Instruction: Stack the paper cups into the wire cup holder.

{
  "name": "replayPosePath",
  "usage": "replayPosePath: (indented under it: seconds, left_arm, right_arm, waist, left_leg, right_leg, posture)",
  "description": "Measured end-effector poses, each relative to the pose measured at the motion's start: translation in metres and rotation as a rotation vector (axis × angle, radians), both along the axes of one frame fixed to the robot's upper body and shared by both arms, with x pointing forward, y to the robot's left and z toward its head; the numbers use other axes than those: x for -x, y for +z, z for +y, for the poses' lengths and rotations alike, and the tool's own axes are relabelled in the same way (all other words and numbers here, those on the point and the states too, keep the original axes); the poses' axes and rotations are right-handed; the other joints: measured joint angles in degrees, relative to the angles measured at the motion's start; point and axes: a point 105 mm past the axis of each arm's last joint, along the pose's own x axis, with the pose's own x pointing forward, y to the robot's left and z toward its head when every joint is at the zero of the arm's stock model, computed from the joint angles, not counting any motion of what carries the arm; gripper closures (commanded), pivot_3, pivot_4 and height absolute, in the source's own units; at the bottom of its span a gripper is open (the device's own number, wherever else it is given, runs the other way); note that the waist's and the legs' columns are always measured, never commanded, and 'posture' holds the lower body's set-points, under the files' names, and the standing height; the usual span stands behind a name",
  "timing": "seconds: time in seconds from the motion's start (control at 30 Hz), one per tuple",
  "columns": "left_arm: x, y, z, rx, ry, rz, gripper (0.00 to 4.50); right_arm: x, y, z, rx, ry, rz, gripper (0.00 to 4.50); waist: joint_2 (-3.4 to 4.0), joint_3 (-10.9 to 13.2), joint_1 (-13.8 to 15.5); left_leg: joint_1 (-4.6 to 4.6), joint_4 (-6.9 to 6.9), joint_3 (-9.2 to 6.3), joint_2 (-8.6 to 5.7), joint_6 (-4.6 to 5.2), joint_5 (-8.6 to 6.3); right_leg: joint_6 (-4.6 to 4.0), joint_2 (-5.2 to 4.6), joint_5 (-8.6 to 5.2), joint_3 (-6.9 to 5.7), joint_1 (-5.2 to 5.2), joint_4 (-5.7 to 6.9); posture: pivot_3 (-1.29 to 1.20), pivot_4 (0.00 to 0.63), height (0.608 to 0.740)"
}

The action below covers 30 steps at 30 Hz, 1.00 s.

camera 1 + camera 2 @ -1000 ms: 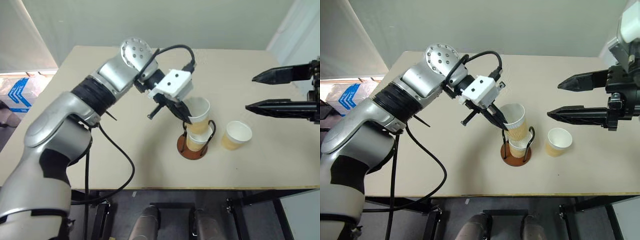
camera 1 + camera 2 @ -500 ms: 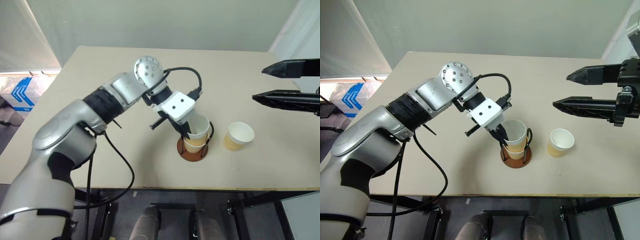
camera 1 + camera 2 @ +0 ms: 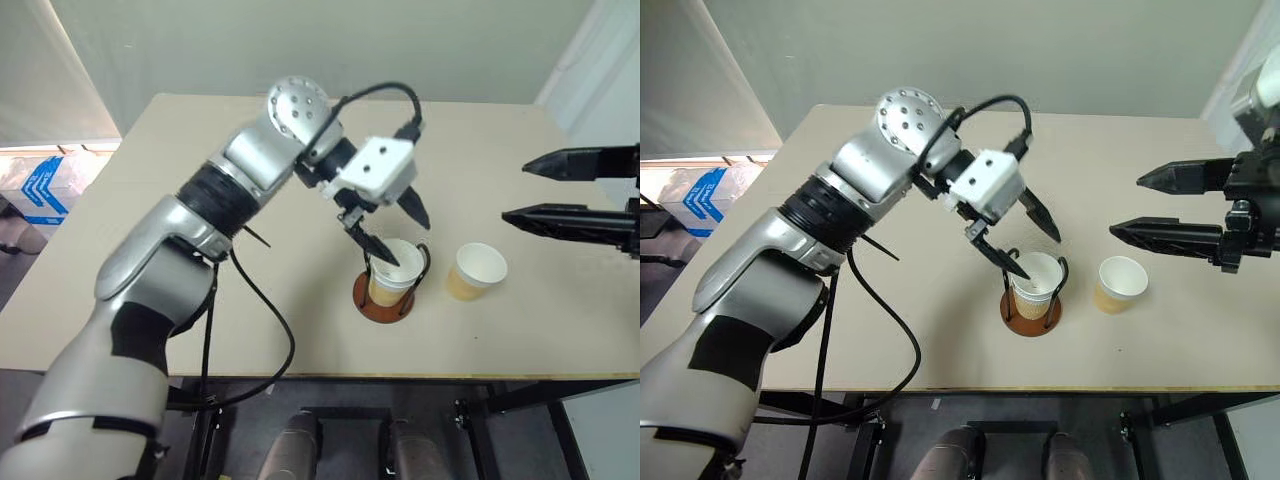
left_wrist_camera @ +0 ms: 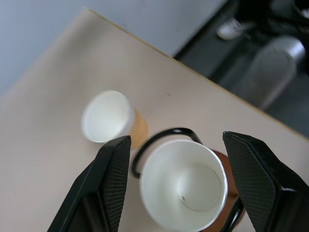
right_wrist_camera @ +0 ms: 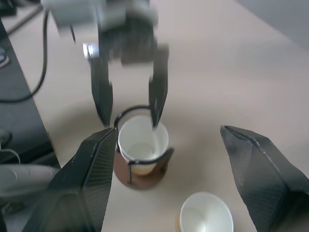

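The loose paper cup [image 3: 477, 271] gets narrower toward its beige base [image 3: 464, 287]. It will sink into the stack almost up to its rim when I lower it.
The wire cup holder [image 3: 383, 306], a reddish-brown disc with black wire loops, stands near the table's front edge. A paper cup [image 3: 398, 262] sits upright inside it, white mouth up, nested on a second one below. My left gripper [image 3: 410, 243] hangs open just above this cup, one finger to each side and neither touching it; its wrist view looks down into the cup [image 4: 183, 191] between the fingers [image 4: 108, 183]. A third paper cup [image 3: 475, 270] stands loose on the table to the right of the holder. Further right, my right gripper [image 3: 515, 190] is open and holds nothing.
The beige table [image 3: 200, 270] has bare room to the left and behind the holder. Its front edge [image 3: 350, 377] runs close to the holder. Beyond the table's left side a blue-and-white box [image 3: 35, 185] lies on the floor.
My left gripper lowered the cup it held into the holder, let go, opened and rose a little. The right gripper stayed open at the right.
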Motion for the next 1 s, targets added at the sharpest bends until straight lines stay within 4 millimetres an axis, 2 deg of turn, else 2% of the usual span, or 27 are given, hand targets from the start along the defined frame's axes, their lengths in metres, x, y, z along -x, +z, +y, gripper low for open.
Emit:
replayPosePath:
  seconds: [0.13, 0.2, 0.3, 0.4, 0.5, 0.73, 0.83, 1.0]
  left_arm:
    - [-0.011, 0.016, 0.036, 0.122, 0.155, 0.146, 1.1]
    - [-0.016, 0.028, 0.064, 0.225, 0.259, 0.255, 1.1]
    - [-0.015, 0.04, 0.088, 0.303, 0.325, 0.297, 1.1]
    - [-0.013, 0.028, 0.112, 0.323, 0.401, 0.328, 1.1]
    - [-0.015, 0.01, 0.14, 0.343, 0.533, 0.398, 1.1]
    - [-0.011, 0.001, 0.171, 0.424, 0.698, 0.417, 1.1]
    - [-0.011, -0.001, 0.176, 0.442, 0.734, 0.423, 1.1]
    - [-0.008, -0.001, 0.176, 0.452, 0.747, 0.411, 1.1]
  right_arm:
    - [-0.007, -0.032, -0.015, 0.161, -0.075, 0.059, 0.89]
    - [-0.013, -0.051, -0.024, 0.23, -0.095, 0.094, 0.89]
    - [-0.019, -0.062, -0.03, 0.288, -0.091, 0.086, 0.89]
    - [-0.024, -0.071, -0.03, 0.346, -0.05, 0.066, 0.89]
    - [-0.028, -0.088, -0.029, 0.386, -0.004, 0.093, 0.89]
    - [-0.037, -0.119, -0.021, 0.465, 0.114, 0.129, 0.89]
    - [-0.045, -0.13, -0.019, 0.504, 0.143, 0.125, 0.89]
    - [-0.061, -0.146, -0.019, 0.57, 0.174, 0.133, 0.89]
  waist:
    - [0.08, -0.03, -0.12]
    - [0.09, -0.03, -0.42]
    - [0.18, -0.06, -0.31]
    - [0.19, -0.08, -0.34]
    - [0.16, -0.06, -0.75]
    - [0.16, -0.06, -0.8]
    - [0.13, -0.06, -0.92]
    - [0.14, -0.06, -1.06]
  left_leg:
    - [0.03, -0.01, 0.02, 0.03, -0.08, -0.04]
    - [0.02, -0.02, 0.07, 0.06, -0.15, -0.01]
    - [0.05, 0.02, 0.08, 0.02, -0.4, 0.14]
    - [0.21, 0.03, 0.09, 0.01, -0.32, 0.1]
    - [0.27, 0.04, 0.14, 0.04, -0.28, 0.08]
    - [0.46, 0.02, 0.08, 0.06, 0.06, -0.03]
    - [0.49, 0.02, 0.06, 0.13, 0.06, 0.01]
    - [0.55, -0.01, 0.05, 0.21, -0.01, 0.22]
  right_leg:
    - [-0.03, 0.0, -0.06, 0.02, -0.01, 0.0]
    - [-0.05, 0.07, -0.06, 0.02, -0.05, -0.01]
    - [-0.02, 0.06, -0.07, 0.05, 0.0, 0.01]
    - [-0.01, 0.08, -0.08, 0.14, 0.14, -0.01]
    - [-0.02, 0.15, -0.07, 0.14, 0.14, 0.02]
    - [-0.28, 0.17, 0.06, 0.14, 0.25, 0.04]
    - [-0.81, 0.2, 0.05, 0.12, 0.26, 0.04]
    - [-1.08, 0.24, 0.31, 0.12, 0.26, 0.04]
  posture:
    - [0.0, 0.15, 0.74]
    - [0.0, 0.15, 0.74]
    - [0.0, 0.15, 0.74]
    - [0.0, 0.15, 0.74]
    - [0.0, 0.15, 0.74]
    - [0.0, 0.15, 0.74]
    - [0.0, 0.15, 0.74]
    - [0.0, 0.15, 0.74]
